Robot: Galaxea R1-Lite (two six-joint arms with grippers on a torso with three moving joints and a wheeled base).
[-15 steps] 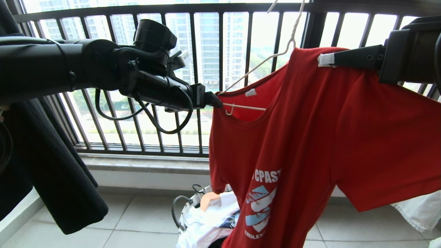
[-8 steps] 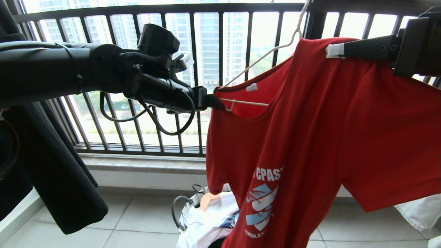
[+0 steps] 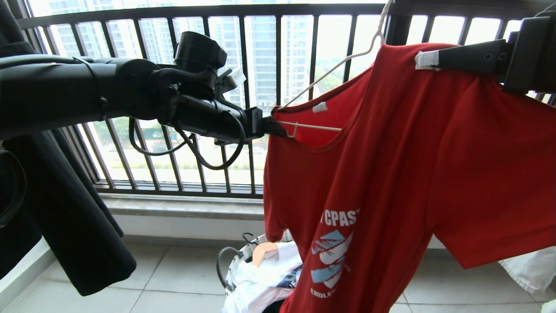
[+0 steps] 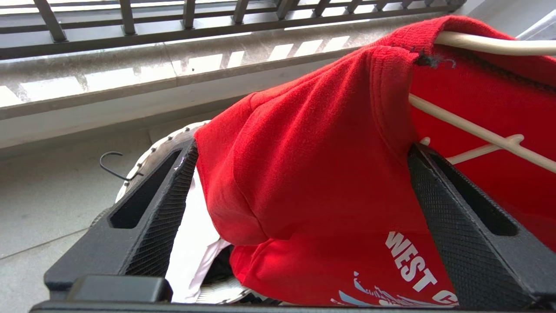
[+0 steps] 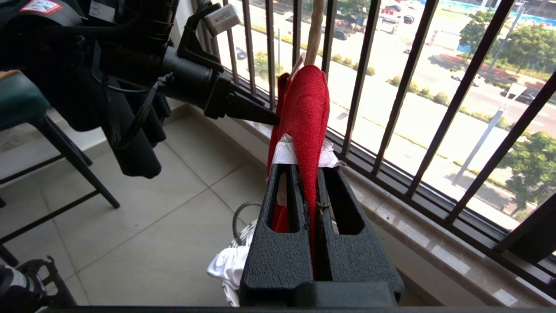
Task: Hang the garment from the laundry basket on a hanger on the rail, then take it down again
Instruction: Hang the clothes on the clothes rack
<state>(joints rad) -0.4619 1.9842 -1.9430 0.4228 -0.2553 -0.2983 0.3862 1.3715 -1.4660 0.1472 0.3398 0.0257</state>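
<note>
The cream-white hanger (image 3: 339, 65) will come up with the red garment when I lift it, because the hanger's arm is tucked under the red garment's shoulder inside the neckline (image 3: 279, 109).
The red garment (image 3: 391, 174) hangs on the cream-white hanger (image 3: 330, 71), whose neck runs up out of the head view. My right gripper (image 3: 428, 58) is shut on a fold of the garment's shoulder (image 5: 304, 130), its taped tips pinching the cloth. At the hanger's other end my left gripper (image 3: 273, 127) is open. Its two fingers stand on either side of the draped shoulder and sleeve (image 4: 304, 150), beside the hanger's lower bar (image 4: 478, 132). The laundry basket (image 3: 228, 261) sits on the floor below. The rail is out of view.
A black shirt (image 3: 65, 217) hangs at the far left beside my left arm. The dark barred window railing (image 3: 278, 87) and stone ledge (image 3: 182, 206) lie just behind the garment. White clothes (image 3: 260, 278) fill the basket. A dark chair (image 5: 43, 143) stands behind.
My right gripper has lifted the garment's shoulder and the hanger slightly up and to the right. The left gripper has stayed open at the hanger's end, shifting very little.
</note>
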